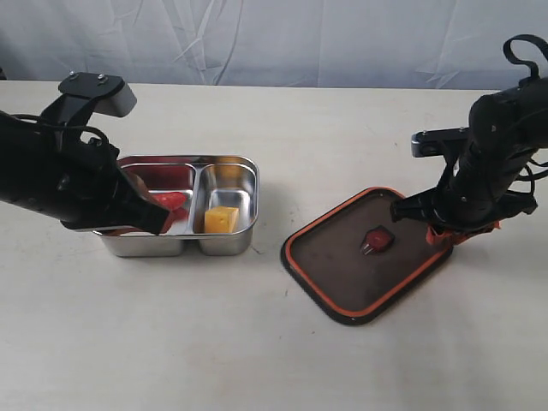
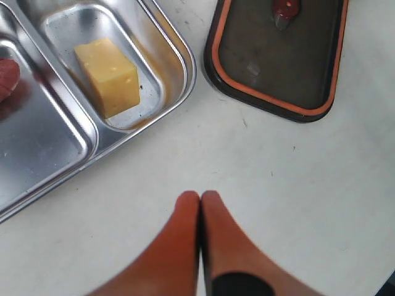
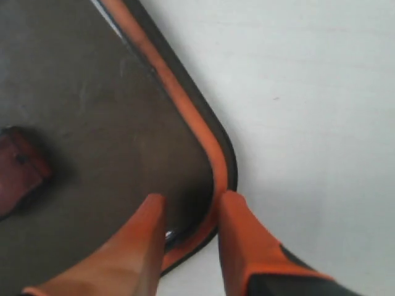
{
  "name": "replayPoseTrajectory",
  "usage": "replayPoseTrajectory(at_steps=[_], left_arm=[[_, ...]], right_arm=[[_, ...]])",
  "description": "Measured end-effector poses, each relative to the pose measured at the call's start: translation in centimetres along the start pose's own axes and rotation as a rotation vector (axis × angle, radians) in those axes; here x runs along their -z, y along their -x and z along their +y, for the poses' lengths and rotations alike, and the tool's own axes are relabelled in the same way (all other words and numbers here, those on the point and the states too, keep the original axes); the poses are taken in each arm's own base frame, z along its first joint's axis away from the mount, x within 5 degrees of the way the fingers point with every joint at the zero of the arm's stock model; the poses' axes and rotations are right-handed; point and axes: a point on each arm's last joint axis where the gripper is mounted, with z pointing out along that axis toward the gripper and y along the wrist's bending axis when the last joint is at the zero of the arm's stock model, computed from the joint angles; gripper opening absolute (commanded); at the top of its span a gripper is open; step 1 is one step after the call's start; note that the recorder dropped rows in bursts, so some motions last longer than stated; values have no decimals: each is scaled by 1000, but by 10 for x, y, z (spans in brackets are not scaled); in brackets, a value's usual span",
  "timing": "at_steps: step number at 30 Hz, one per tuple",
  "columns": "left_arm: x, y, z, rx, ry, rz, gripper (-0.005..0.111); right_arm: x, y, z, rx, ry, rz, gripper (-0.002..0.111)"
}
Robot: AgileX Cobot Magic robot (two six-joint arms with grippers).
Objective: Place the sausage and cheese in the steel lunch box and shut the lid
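The lid's seal rim [image 1: 318,295] is facing up, so next my right gripper raises the lid upright and passes its box-side edge [image 1: 328,217] to my left gripper before the box is closed.
The steel lunch box [image 1: 190,159] stands left of centre. The red sausage [image 1: 175,201] lies in its left compartment, partly hidden by my left arm, and shows again at the edge of the left wrist view [image 2: 6,77]. The yellow cheese [image 1: 222,219] [image 2: 108,77] sits in the right compartment. My left gripper [image 2: 200,197] [image 1: 163,224] is shut and empty, hovering over the bare table in front of the box. The dark lid [image 1: 342,265] [image 3: 92,92] lies flat, orange seal rim up. My right gripper [image 3: 190,200] [image 1: 441,233] is open, its fingers straddling the lid's right corner.
The lid's reddish valve tab [image 1: 377,240] [image 3: 18,166] sits at its centre. Bare cream tabletop [image 1: 257,342] stretches between box and lid and towards the front. A pale wrinkled backdrop [image 1: 274,38] closes the far edge.
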Motion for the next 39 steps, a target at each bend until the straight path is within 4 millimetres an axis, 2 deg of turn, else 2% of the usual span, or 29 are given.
replayPoseTrajectory(at_steps=[7,9,11,12,18,22,27,30,35,39], left_arm=[[0,0,0,0,0,0,0],[0,0,0,0,0,0,0],[0,0,0,0,0,0,0],[0,0,0,0,0,0,0],[0,0,0,0,0,0,0],[0,0,0,7,-5,-3,11],[0,3,-4,71,-49,-33,41],[0,5,-7,93,-77,-49,57],[1,9,-13,107,-154,-92,59],[3,14,-18,119,-208,-144,59]], right_arm=[[-16,0,-2,11,-16,38,29],[-17,2,-3,15,-20,42,20],[-18,3,-3,17,-21,42,4],[-19,2,-3,22,-24,44,-1],[-19,5,-4,37,-30,29,-1],[-18,5,-4,37,-30,28,-1],[-9,4,-4,21,-15,-2,-1],[9,6,-4,10,-1,-55,-1],[46,8,-2,35,26,-170,-1],[58,8,0,53,36,-210,-1]])
